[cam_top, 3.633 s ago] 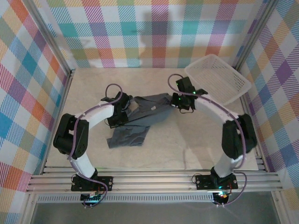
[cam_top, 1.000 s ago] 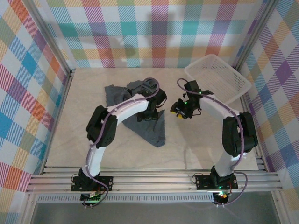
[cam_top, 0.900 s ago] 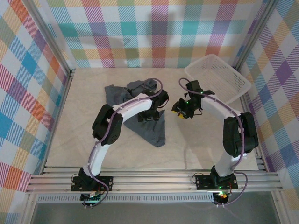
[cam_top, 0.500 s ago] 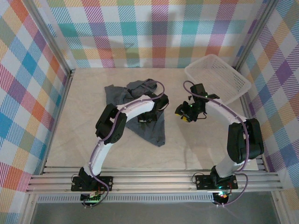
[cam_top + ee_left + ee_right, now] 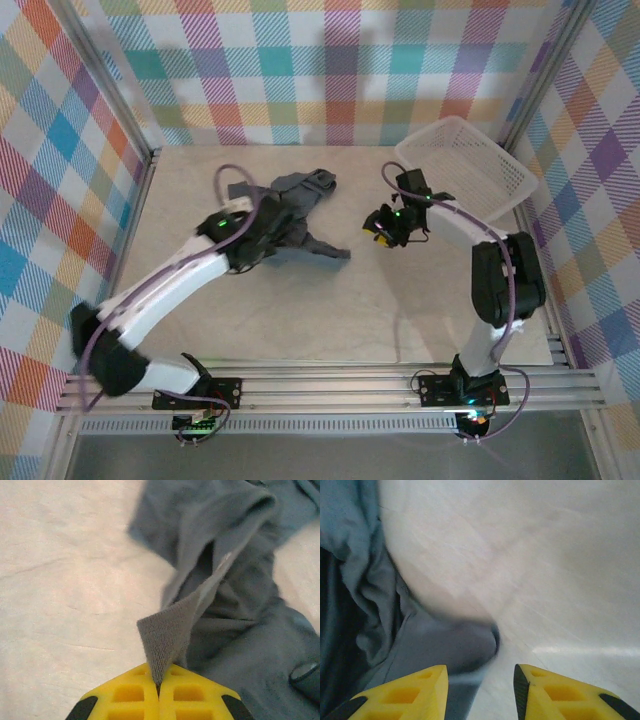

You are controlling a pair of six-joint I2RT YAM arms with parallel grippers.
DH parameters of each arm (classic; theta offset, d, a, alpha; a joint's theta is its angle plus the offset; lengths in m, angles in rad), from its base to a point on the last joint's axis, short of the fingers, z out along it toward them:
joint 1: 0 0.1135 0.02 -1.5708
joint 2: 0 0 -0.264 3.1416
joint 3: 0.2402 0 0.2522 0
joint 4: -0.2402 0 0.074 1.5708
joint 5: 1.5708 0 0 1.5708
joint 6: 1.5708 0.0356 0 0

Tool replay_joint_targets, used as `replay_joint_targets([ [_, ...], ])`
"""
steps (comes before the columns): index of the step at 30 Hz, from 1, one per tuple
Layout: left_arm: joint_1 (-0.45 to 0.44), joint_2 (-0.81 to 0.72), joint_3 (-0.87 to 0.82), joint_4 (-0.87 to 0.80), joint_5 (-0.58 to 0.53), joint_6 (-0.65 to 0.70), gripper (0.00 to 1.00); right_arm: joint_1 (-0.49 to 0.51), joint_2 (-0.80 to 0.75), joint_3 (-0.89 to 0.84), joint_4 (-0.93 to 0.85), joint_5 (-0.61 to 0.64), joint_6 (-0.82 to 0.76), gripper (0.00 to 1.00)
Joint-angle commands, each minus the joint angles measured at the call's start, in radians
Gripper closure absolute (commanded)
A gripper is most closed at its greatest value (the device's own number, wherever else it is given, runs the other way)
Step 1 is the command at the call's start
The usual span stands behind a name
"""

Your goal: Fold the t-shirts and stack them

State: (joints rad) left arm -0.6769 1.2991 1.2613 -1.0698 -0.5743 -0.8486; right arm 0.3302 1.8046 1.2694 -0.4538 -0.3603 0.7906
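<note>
The t-shirt lies bunched (image 5: 304, 190) and my left gripper is on one fold of it. My right gripper should grab the trailing flap (image 5: 334, 250), and both grippers should pull apart before the folding.
A dark slate-grey t-shirt (image 5: 303, 205) lies bunched up on the pale table at the middle back, with one flap trailing toward the right (image 5: 328, 250). My left gripper (image 5: 278, 238) sits at its left side. In the left wrist view that gripper (image 5: 159, 681) is shut on a raised fold of the t-shirt (image 5: 167, 630), and the rest of the cloth (image 5: 240, 585) spreads out ahead. My right gripper (image 5: 375, 230) hovers just right of the cloth. In the right wrist view its jaws (image 5: 480, 690) stand open with a corner of the t-shirt (image 5: 465, 647) lying below them, ungripped.
A white mesh basket (image 5: 466, 168) leans tilted at the back right corner, close behind the right arm. Checked walls enclose the table (image 5: 300, 320) on three sides. Bare tabletop stretches in front of the cloth and to its left.
My left gripper has shut on a fold of the t-shirt and the arm has lifted, pulling the spread cloth into a bunch. The right gripper has barely shifted.
</note>
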Motion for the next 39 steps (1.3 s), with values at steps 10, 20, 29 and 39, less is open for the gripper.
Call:
replay_joint_targets([
  [10,0.3,-0.48,-0.429,0.118,0.072,-0.078,1.0,0.16,0.476,0.438,0.362,-0.001,0.32,0.46],
  [20,0.345,-0.465,-0.418,0.13,0.108,-0.033,1.0,0.222,0.538,0.477,0.273,0.107,0.416,0.93],
  [29,0.409,-0.349,-0.299,0.261,0.193,0.077,1.0,0.095,0.256,0.493,0.194,0.187,0.296,1.0],
  [39,0.457,-0.267,-0.047,0.321,0.21,0.132,1.0,-0.039,0.0,0.569,0.03,0.109,0.184,1.0],
])
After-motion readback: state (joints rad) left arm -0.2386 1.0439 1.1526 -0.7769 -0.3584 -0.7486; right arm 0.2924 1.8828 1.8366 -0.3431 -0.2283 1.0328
